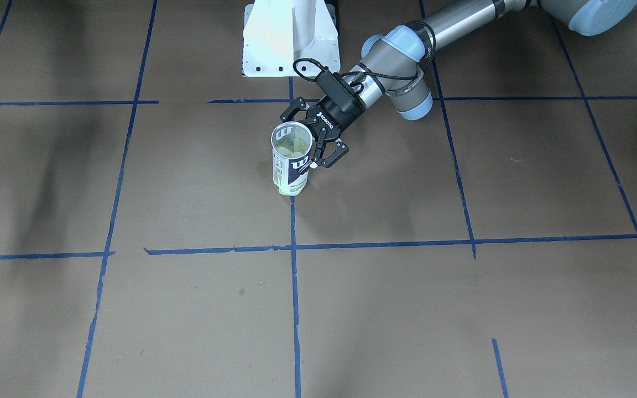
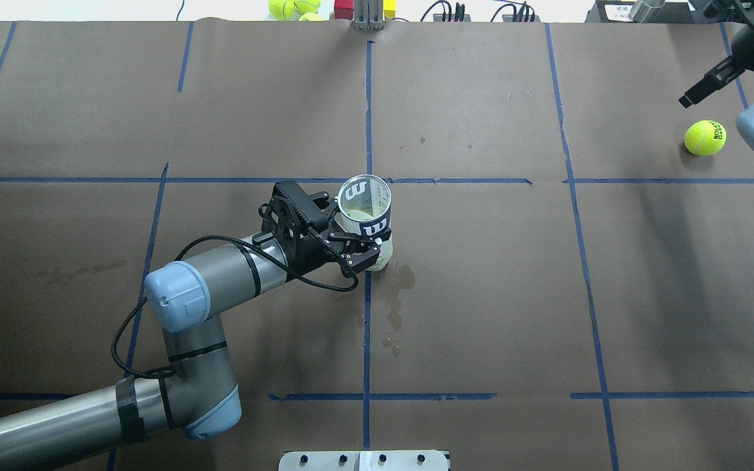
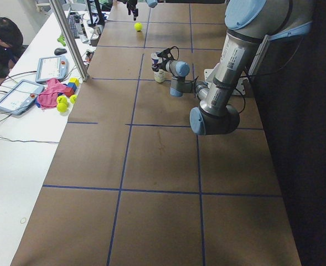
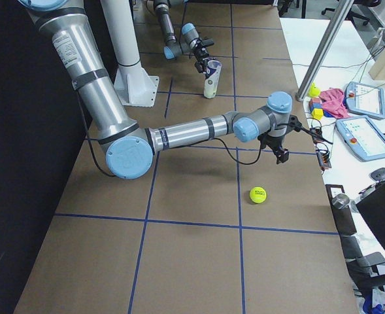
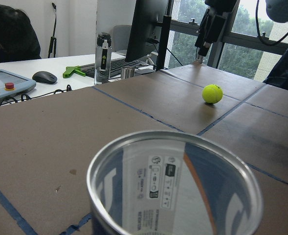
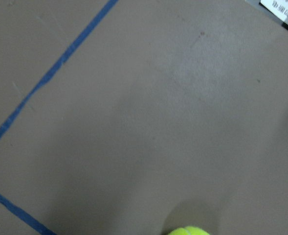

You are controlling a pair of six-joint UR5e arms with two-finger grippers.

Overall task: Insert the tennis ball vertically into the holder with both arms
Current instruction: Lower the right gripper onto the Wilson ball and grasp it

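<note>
The tennis ball will fall freely below the holder's rim when I let go of it, because the holder's opening [image 1: 292, 141] is wide and clear above deep sides.
The holder [image 2: 367, 209], a clear Wilson can, stands upright with its mouth open near the table's middle; it also shows in the front view [image 1: 291, 160]. My left gripper [image 2: 351, 229] has a jaw on each side of the can and holds it; its wrist view looks over the can's rim [image 5: 173, 147]. The tennis ball [image 2: 704, 137] lies on the table far to the right, also visible in the right side view [image 4: 258, 195]. My right gripper [image 2: 686, 100] hovers just beyond the ball, apart from it. I cannot tell whether its jaws are open.
The white pedestal base [image 1: 291, 38] stands at the robot's edge. Spare balls [image 2: 292, 8] and clutter lie past the far edge. A desk with tablets and blocks [image 3: 46, 83] and a metal post [image 4: 329, 39] are beyond. A faint stain [image 2: 393, 297] marks the paper.
</note>
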